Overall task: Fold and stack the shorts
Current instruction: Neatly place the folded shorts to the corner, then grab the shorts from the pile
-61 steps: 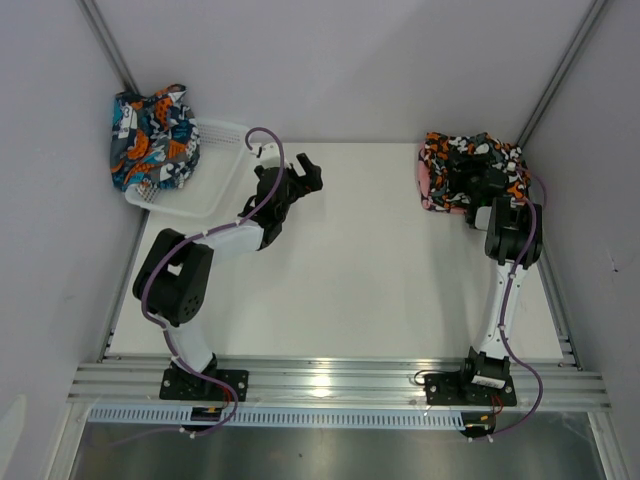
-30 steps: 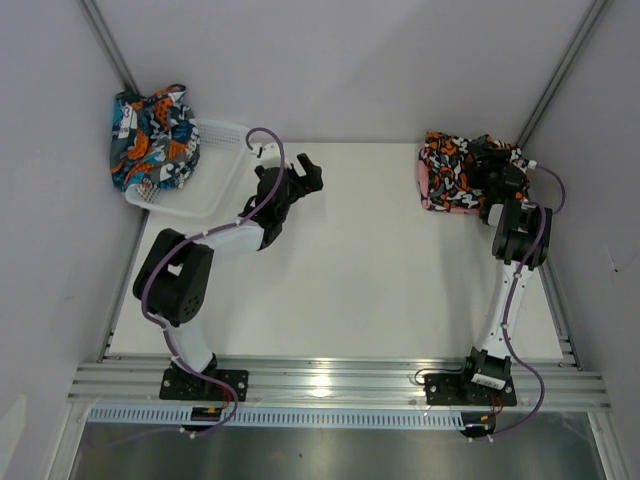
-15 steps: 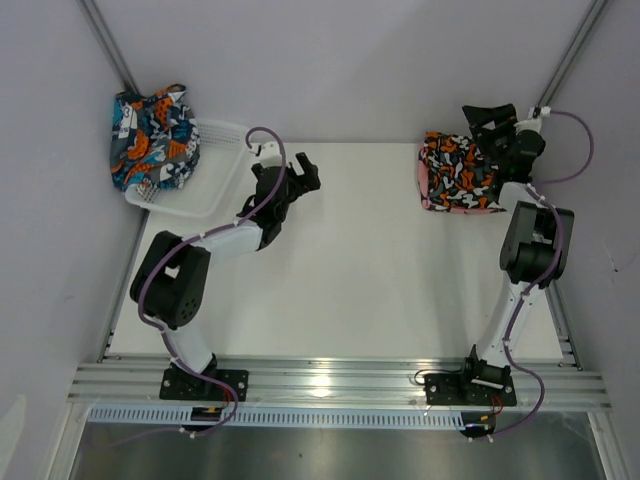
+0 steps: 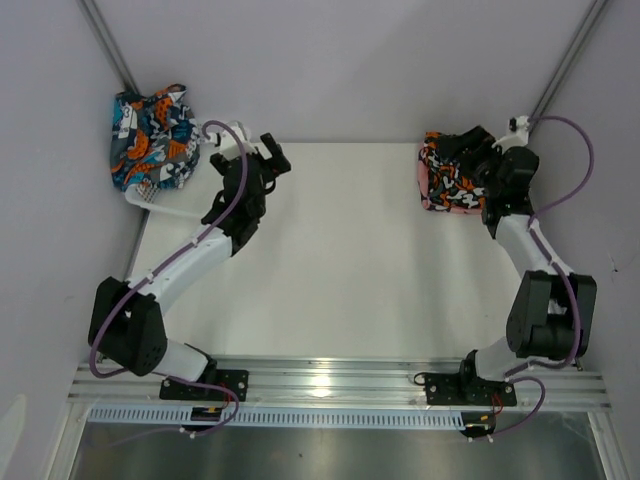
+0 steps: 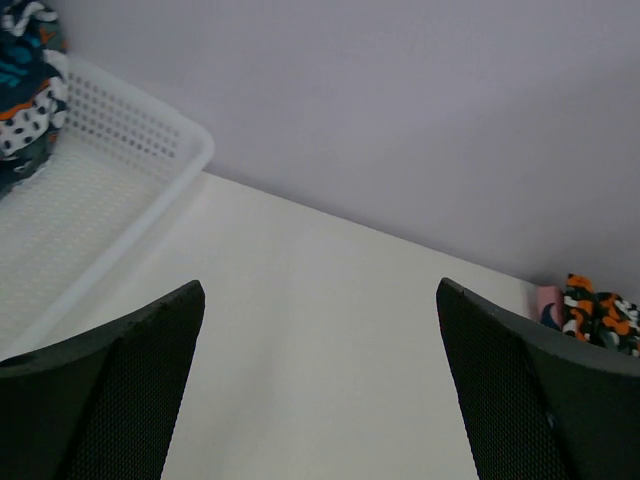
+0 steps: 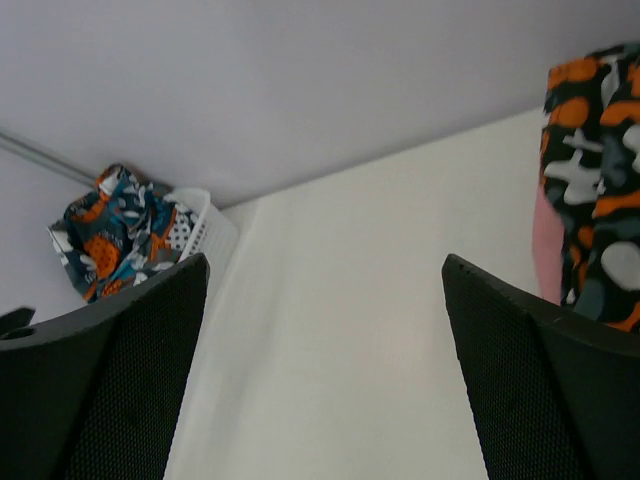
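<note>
The teal-navy shorts (image 4: pixel 150 132) lie alone in the white basket, which is open from above. My left gripper should next move left over the basket and go in until its fingers close on the bunched cloth (image 4: pixel 172 158).
The teal-navy shorts (image 4: pixel 150 135) lie bunched in the far end of the white basket (image 4: pixel 150 196) at the back left. At the back right, the black shorts with orange-white blotches (image 4: pixel 452 182) lie folded on the pink shorts (image 4: pixel 423 186), of which only an edge shows. My left gripper (image 4: pixel 262 160) hovers open beside the basket's right rim, empty. My right gripper (image 4: pixel 464 146) is open over the stack's far edge, facing left, holding nothing. The left wrist view shows the basket (image 5: pixel 110 150) and the teal-navy shorts (image 5: pixel 22 60). The black shorts (image 6: pixel 595 220) fill the right wrist view's right side.
Grey walls close in the white table (image 4: pixel 350 260) at the back and both sides. Slanted metal posts (image 4: pixel 110 45) stand in the back corners. An aluminium rail (image 4: pixel 330 380) carrying both arm bases runs along the near edge.
My left arm has stretched out and moved its gripper left and back to the basket's rim. My right gripper has opened, lifted off the black shorts and turned to face left.
</note>
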